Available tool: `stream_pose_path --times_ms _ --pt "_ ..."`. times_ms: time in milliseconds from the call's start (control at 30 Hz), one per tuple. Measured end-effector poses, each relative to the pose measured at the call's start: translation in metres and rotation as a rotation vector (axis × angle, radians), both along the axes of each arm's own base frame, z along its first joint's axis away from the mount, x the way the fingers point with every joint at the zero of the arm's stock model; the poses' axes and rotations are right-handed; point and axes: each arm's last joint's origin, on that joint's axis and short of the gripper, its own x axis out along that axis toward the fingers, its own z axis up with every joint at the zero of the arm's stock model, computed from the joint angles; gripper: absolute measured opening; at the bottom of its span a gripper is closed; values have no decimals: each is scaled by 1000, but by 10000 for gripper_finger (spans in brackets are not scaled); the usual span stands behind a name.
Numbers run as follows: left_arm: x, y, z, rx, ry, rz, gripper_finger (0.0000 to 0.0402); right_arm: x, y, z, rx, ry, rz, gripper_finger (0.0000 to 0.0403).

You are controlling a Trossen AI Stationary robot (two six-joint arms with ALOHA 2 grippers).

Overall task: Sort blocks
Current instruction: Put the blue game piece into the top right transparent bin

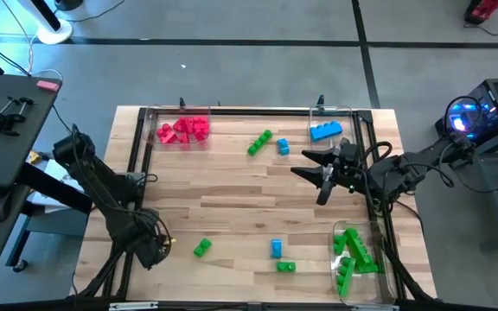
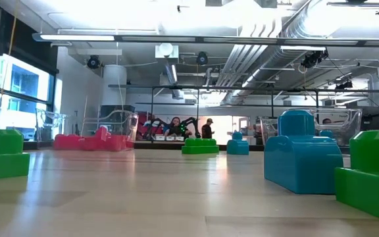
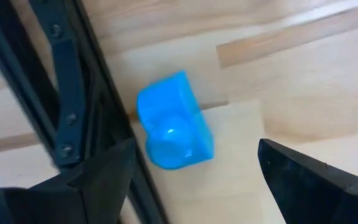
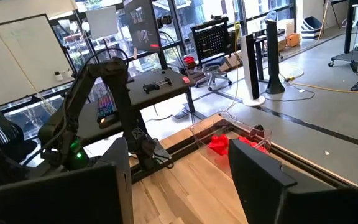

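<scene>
The blue block (image 3: 174, 124) is between the open fingers of my left gripper, so I should keep moving that gripper down until the fingers close on its sides (image 3: 199, 124).
A bright blue block (image 3: 174, 121) lies on the wood beside the black frame rail (image 3: 67, 106), at the table's near left. My left gripper (image 3: 196, 146) points down over it, open, one finger on either side and clear of it. In the high view that gripper (image 1: 156, 249) hides the block. Loose on the table are a green bar (image 1: 259, 142), a blue block (image 1: 283, 148), a green block (image 1: 201, 248), a blue one (image 1: 276, 249) and a green one (image 1: 285, 267). My right gripper (image 1: 311, 177) hangs level above the table's right half, open (image 4: 179, 168), with nothing between its fingers.
Three clear trays stand at the table's edges: red blocks at the far left (image 1: 184, 130), blue ones at the far right (image 1: 325, 131), green ones at the near right (image 1: 353, 255). A black frame (image 1: 232, 110) borders the table. The middle of the wood is bare.
</scene>
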Motion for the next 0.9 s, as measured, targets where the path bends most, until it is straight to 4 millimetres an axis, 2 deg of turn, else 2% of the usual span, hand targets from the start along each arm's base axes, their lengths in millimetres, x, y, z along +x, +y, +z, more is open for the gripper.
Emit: stream_pose_path --times_ms 233,533,733,900 --pt "2 -3 -13 33 25 53 326 0 0 -1 -4 8 0 160" --pt "9 -11 -31 -20 -9 65 312 0 0 -1 -7 13 0 160" --pt "10 -1 -41 14 -22 65 281 0 0 -2 -13 25 0 160" --pt "18 7 -53 -42 -71 46 237 0 0 -3 -9 26 0 160"
